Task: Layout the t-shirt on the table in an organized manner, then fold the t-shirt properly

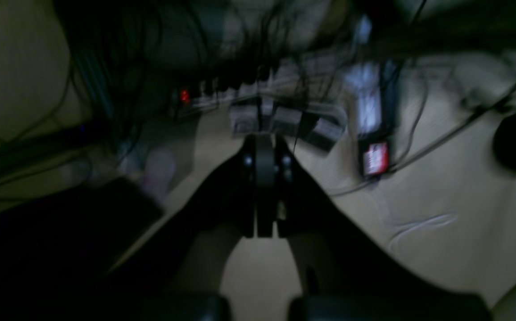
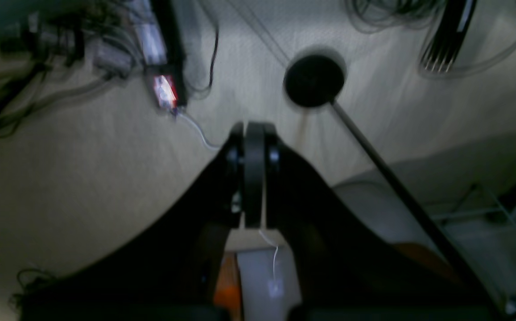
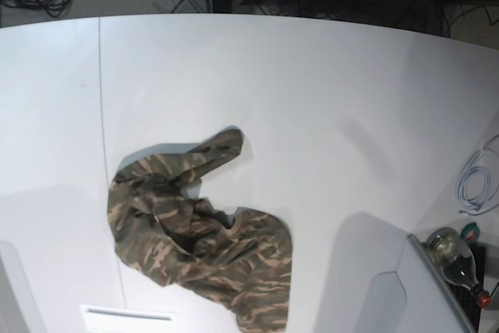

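Observation:
My gripper is going to pull the t-shirt, and deep folds [image 3: 173,220] bunch its middle. When I pull, the t-shirt's near end will spread back toward my base while its outer edge [image 3: 117,202] stays nearly in place.
The t-shirt [image 3: 195,239], in camouflage olive, brown and tan, lies crumpled in a heap on the near left part of the white table [image 3: 327,99], with one sleeve sticking out toward the far side. Neither gripper shows in the base view. In the left wrist view my left gripper [image 1: 264,140] is shut with nothing in it, pointing at a floor full of cables. My right gripper [image 2: 253,127] is likewise shut and empty above the floor. The t-shirt appears in neither wrist view.
A thin dark seam [image 3: 101,115] runs down the table's left side. A bottle [image 3: 456,259] and a white cable coil [image 3: 475,185] sit on the table's right side. A white sheet [image 3: 129,317] lies at the near edge. Below the grippers are a power strip [image 1: 184,96] and a round black base [image 2: 314,80].

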`<move>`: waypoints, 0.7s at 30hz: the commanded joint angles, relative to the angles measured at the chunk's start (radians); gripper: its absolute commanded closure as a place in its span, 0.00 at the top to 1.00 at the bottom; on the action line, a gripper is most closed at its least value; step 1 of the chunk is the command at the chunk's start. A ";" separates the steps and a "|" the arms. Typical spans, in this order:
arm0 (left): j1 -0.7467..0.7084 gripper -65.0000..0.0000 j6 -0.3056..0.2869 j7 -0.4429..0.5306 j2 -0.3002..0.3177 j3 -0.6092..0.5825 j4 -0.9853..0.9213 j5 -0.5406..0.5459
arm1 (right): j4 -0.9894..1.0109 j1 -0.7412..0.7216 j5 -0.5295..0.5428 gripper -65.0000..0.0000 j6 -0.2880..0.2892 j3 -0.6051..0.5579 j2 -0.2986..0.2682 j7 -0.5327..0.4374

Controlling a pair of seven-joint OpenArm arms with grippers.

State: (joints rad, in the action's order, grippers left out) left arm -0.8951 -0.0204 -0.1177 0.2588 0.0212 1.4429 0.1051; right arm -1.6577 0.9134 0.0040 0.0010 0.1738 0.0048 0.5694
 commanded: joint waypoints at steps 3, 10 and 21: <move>-0.039 0.00 0.012 0.020 0.041 0.039 0.158 0.086 | -0.152 -0.001 -0.002 0.01 -0.002 0.011 -0.007 0.028; 0.072 0.00 0.012 -0.215 0.064 0.085 0.447 0.195 | -0.362 -0.130 -0.002 0.01 0.001 0.000 -0.009 0.116; 0.626 0.00 0.012 -0.552 0.026 0.101 0.290 0.201 | -0.124 -0.785 0.251 0.85 0.055 0.008 -0.010 0.222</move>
State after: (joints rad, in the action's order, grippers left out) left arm -0.2642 -0.0055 -0.6857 0.2749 0.1165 1.7145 0.3012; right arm -1.7596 0.1242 0.2619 0.0566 0.1776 0.0002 0.8028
